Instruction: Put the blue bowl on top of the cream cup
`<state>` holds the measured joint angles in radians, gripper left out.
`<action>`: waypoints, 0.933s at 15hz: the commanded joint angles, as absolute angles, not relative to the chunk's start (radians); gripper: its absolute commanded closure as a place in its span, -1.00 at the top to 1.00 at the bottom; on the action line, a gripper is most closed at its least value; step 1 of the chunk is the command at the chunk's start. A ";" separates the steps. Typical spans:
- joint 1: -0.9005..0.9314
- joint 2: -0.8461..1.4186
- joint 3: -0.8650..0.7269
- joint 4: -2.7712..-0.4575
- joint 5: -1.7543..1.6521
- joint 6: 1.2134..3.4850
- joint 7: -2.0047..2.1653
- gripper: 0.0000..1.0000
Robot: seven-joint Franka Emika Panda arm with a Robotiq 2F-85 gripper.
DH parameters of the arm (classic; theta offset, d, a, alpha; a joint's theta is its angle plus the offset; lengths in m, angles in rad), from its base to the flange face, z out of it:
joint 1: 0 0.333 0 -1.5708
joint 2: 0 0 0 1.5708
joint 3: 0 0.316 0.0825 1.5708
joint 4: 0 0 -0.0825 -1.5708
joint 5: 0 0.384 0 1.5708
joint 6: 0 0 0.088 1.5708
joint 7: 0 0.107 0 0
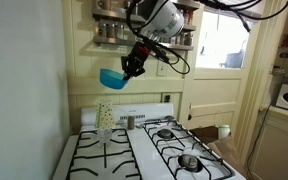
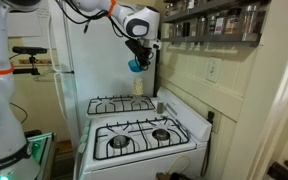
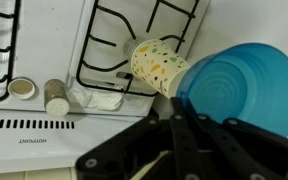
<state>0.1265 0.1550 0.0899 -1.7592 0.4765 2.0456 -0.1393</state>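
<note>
The blue bowl (image 1: 111,79) is tilted in my gripper, off to one side of the cream cup. I should make the bowl level and move it over the upside-down cup's closed top end (image 1: 105,104).
My gripper (image 1: 134,66) is shut on the rim of the blue bowl (image 1: 113,78) and holds it high in the air above the stove; it also shows in an exterior view (image 2: 136,64). In the wrist view the blue bowl (image 3: 242,88) sits in the fingers (image 3: 166,112), tilted, right next to the cream cup (image 3: 158,66). The cream cup (image 1: 104,117) sits upside down over a clear bottle at the back of the white stove, below the bowl and clearly apart from it. It also shows by the stove's back edge in an exterior view (image 2: 138,87).
A short grey shaker (image 1: 129,122) stands beside the cup; it also shows in the wrist view (image 3: 56,97) next to a small round lid (image 3: 22,88). Black burner grates (image 1: 102,157) cover the stove. Shelves with jars (image 1: 112,30) hang on the wall behind.
</note>
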 commanded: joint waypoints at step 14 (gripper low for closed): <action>0.162 0.334 0.118 -1.580 0.256 1.973 0.124 -0.98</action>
